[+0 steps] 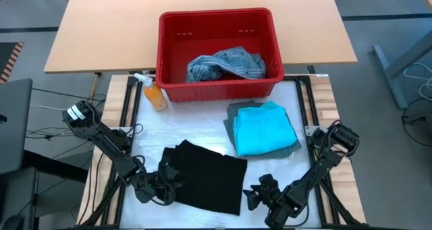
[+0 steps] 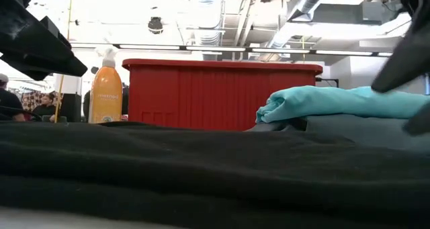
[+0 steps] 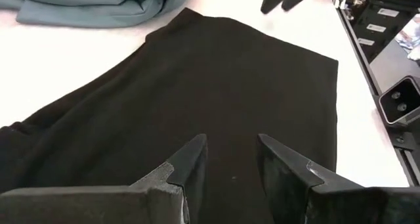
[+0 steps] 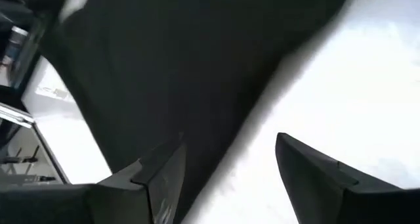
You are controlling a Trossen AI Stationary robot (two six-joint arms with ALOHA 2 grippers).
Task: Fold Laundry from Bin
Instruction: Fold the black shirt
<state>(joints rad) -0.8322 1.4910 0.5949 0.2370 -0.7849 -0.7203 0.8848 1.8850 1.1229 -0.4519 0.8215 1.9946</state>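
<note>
The black garment (image 1: 206, 179) lies flat and its side edge (image 1: 244, 183) is loose, so when I fold it across, it will turn over into a narrow piece and stay down.
A black garment (image 1: 206, 176) lies spread flat on the white table cover, near the front edge. My left gripper (image 3: 231, 159) is open just over the garment's left part (image 1: 156, 187), with flat cloth showing in the gap between its fingers. My right gripper (image 4: 230, 161) is open at the garment's right edge (image 1: 258, 191), one finger over black cloth and the other over bare table. A folded turquoise garment (image 1: 264, 127) rests on a grey-green one (image 1: 233, 115). In the red bin (image 1: 219, 21) lies a mottled blue-grey garment (image 1: 226, 65).
An orange spray bottle (image 1: 154, 94) stands at the bin's near left corner. The bin stands at the white cover's far edge, against a wooden table (image 1: 108, 27). Bare white cover (image 1: 182, 122) lies between the bottle, the black garment and the folded stack.
</note>
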